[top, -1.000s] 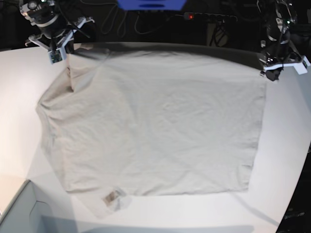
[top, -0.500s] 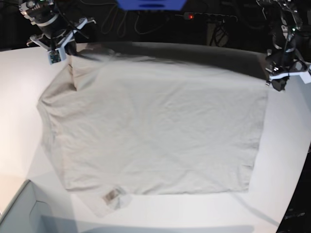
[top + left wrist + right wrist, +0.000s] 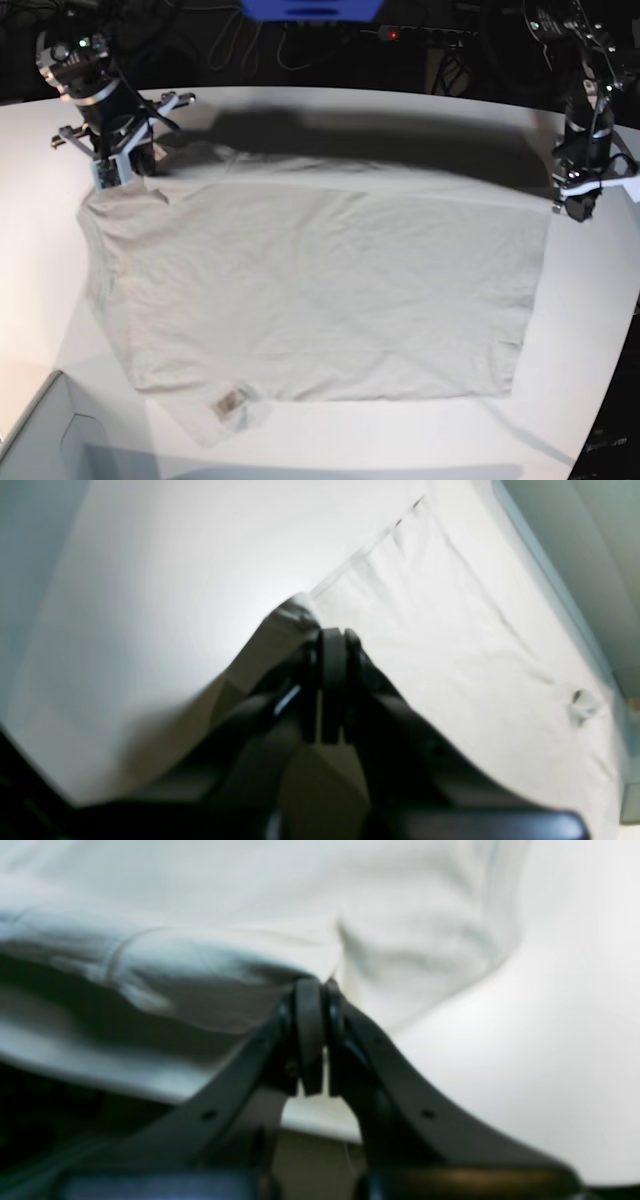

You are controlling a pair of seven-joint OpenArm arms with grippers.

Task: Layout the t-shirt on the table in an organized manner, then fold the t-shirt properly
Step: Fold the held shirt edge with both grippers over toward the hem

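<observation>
My left gripper should keep carrying its corner outward until it is over the middle of the t-shirt, as the t-shirt's near edge [image 3: 360, 187] stretches straight from gripper to gripper.
The light grey-beige t-shirt [image 3: 320, 290] lies spread on the white table [image 3: 30, 260], its label [image 3: 229, 405] near the front edge. My left gripper [image 3: 577, 209] is shut on the shirt's far right corner [image 3: 295, 607] and holds it well above the table. My right gripper [image 3: 118, 178] is shut on the shirt's far left corner [image 3: 320, 965] and holds it lifted. The far edge of the shirt hangs raised between the two grippers and casts a shadow on the table behind it. In both wrist views the jaws are pressed together on cloth.
A pale box corner [image 3: 40, 435] sits at the front left. The table's curved far edge [image 3: 330, 92] borders dark clutter with cables. The table's right edge [image 3: 625, 330] runs close to the left gripper.
Both grippers have moved toward the front, dragging the shirt's far edge with them. The far edge now sits higher and nearer, leaving more bare table behind it.
</observation>
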